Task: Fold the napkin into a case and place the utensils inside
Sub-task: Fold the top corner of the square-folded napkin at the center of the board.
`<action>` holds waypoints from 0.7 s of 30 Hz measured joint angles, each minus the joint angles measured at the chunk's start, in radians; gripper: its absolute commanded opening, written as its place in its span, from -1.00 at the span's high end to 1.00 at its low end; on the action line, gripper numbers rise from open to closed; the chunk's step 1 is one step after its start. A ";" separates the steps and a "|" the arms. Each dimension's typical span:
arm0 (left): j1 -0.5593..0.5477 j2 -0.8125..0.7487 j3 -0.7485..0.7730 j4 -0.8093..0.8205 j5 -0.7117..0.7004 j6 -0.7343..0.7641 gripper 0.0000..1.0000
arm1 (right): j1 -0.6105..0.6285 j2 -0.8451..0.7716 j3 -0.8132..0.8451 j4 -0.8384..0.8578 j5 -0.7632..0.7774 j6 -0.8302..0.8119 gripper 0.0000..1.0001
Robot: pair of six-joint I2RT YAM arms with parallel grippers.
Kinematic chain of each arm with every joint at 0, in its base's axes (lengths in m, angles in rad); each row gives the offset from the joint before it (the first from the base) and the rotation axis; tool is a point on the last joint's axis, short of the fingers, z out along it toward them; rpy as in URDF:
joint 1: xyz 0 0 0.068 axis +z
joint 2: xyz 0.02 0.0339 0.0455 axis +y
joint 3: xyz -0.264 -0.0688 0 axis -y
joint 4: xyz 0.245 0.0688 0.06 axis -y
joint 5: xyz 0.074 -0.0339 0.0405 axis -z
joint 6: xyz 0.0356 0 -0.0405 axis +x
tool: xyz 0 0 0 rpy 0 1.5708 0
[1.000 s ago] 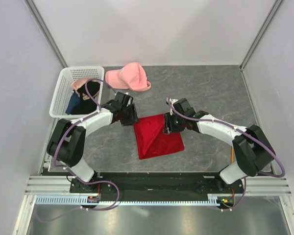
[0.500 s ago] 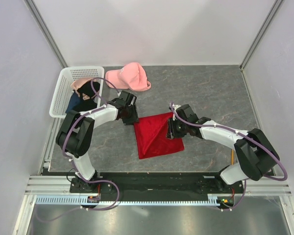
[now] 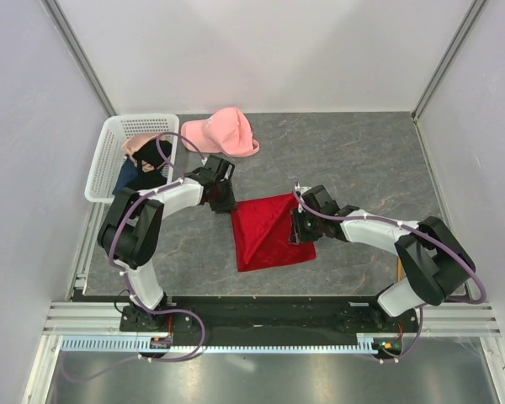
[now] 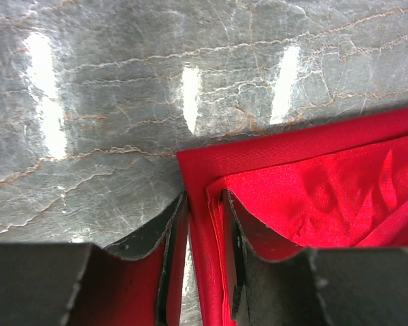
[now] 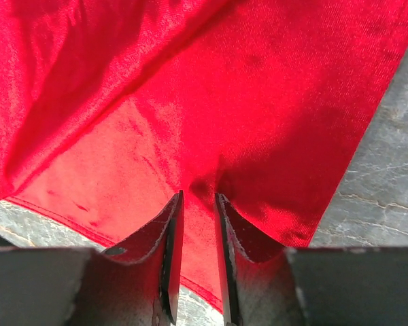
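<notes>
The napkin's fold runs at a slant along a diagonal crease point(image 3: 268, 229), so the robot's right gripper should move across to the napkin's near corner point(image 3: 241, 268) on the left gripper's side and raise it.
The red napkin point(image 3: 269, 231) lies on the grey table, partly folded with a diagonal crease. My left gripper point(image 3: 225, 204) is at its far left corner. In the left wrist view the fingers point(image 4: 156, 238) stand narrowly apart, straddling the layered cloth edge point(image 4: 207, 224), with a sliver of table showing beside it. My right gripper point(image 3: 299, 225) is low on the napkin's right side. Its fingers point(image 5: 168, 238) are narrowly apart on the cloth point(image 5: 197, 231), which puckers at the tips. A thin orange utensil point(image 3: 401, 268) shows by the right arm's base.
A white basket point(image 3: 109, 160) holding black and blue garments stands at the far left. A pink cap point(image 3: 221, 133) lies behind the napkin. Walls enclose the table on three sides.
My right gripper has moved right and nearer along the napkin to its right edge. My left gripper has shifted slightly toward the far left corner. The fold has stayed as it was.
</notes>
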 measured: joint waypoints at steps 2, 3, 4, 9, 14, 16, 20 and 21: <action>0.005 0.000 0.000 0.000 0.000 0.000 0.39 | 0.000 0.003 -0.008 0.006 0.004 0.000 0.38; 0.008 0.000 0.000 0.000 0.000 0.000 0.41 | -0.001 0.003 -0.008 0.008 0.010 0.000 0.38; 0.010 0.000 0.000 0.000 0.000 0.000 0.44 | -0.001 0.004 -0.008 0.011 0.016 -0.001 0.39; 0.026 0.000 0.003 -0.001 0.003 0.000 0.43 | -0.001 0.006 -0.007 0.024 0.062 -0.013 0.42; 0.027 0.000 0.015 0.000 0.020 0.000 0.17 | -0.001 0.037 0.035 0.011 0.139 -0.047 0.44; 0.027 0.000 0.016 0.000 0.032 0.000 0.09 | -0.001 0.048 0.057 -0.008 0.179 -0.063 0.44; 0.027 -0.007 0.016 -0.002 0.039 0.000 -0.01 | -0.001 0.053 0.092 -0.065 0.244 -0.093 0.35; 0.027 -0.014 0.016 -0.005 0.039 -0.001 -0.04 | 0.000 0.053 0.107 -0.083 0.261 -0.102 0.19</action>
